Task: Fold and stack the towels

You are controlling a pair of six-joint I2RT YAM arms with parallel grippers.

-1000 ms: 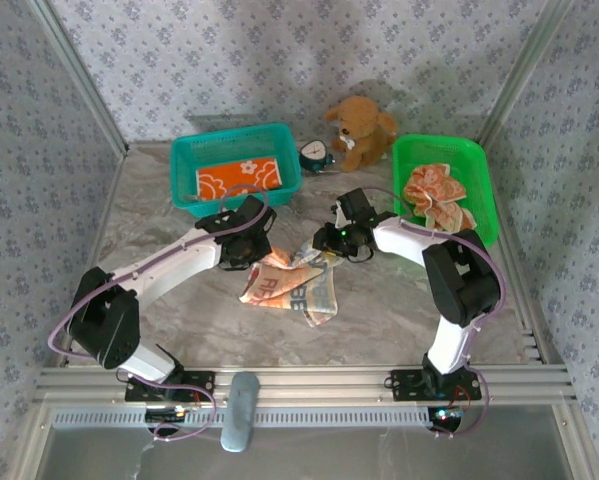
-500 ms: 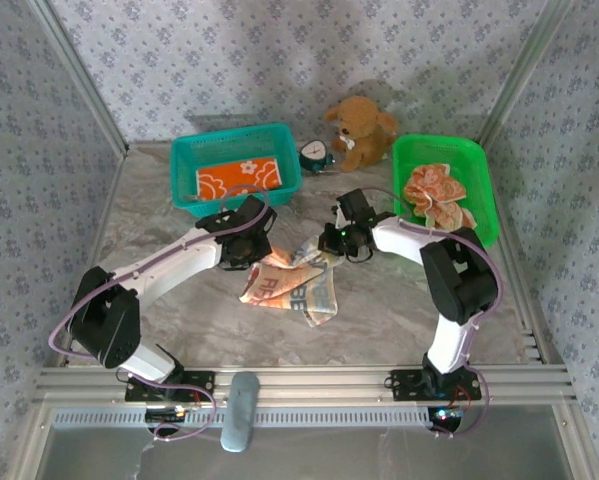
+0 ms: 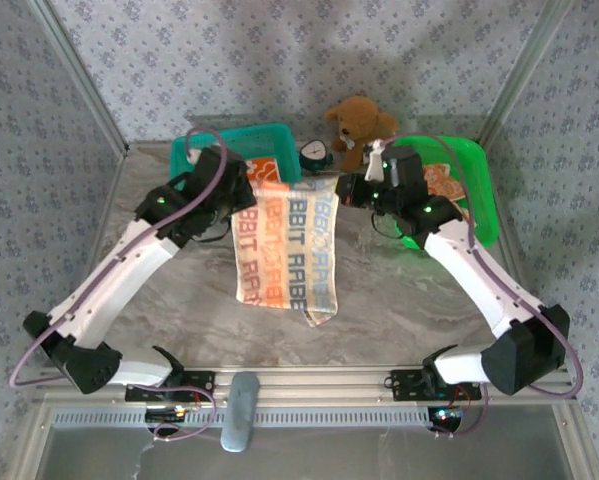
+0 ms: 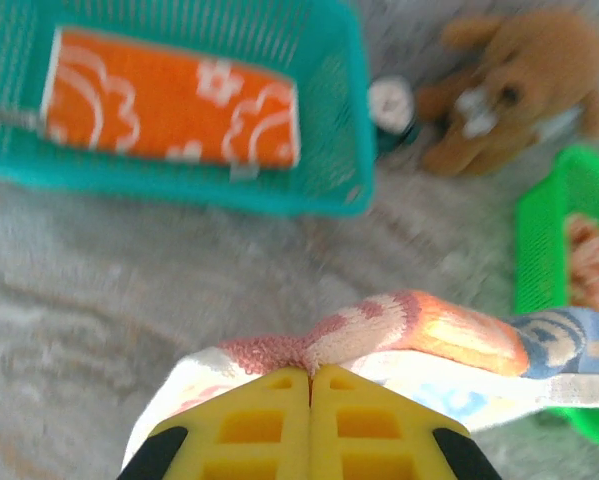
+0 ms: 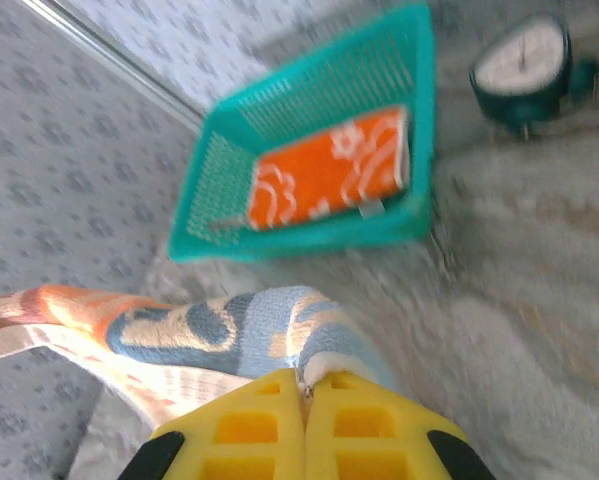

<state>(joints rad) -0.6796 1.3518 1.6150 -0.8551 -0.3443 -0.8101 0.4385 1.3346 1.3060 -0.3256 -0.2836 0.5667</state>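
My left gripper and right gripper should lift the towel and pull it tight before folding, because the lettered towel's lower edge [image 3: 317,315] hangs crooked and its top edge [image 3: 295,186] sags.
A lettered towel [image 3: 287,250], cream with orange and blue-grey print, hangs stretched above the table between both grippers. My left gripper [image 3: 247,185] is shut on its top left corner [image 4: 279,350]. My right gripper [image 3: 341,188] is shut on its top right corner [image 5: 324,350]. The towel's lower edge reaches down to the marble tabletop [image 3: 399,300]. A folded orange towel with white flowers [image 4: 169,100] lies flat in the teal basket [image 4: 329,190]. Crumpled orange-and-cream towels [image 3: 441,180] sit in the green basket [image 3: 479,200].
A brown plush toy [image 3: 359,125] sits at the back between the baskets, with a small teal clock [image 3: 315,154] beside it. Patterned walls close the table on three sides. The near metal rail [image 3: 299,380] holds the arm bases.
Both grippers have risen and moved back and apart, lifting the lettered towel off the table and spreading it open from a bunched heap into a hanging sheet.
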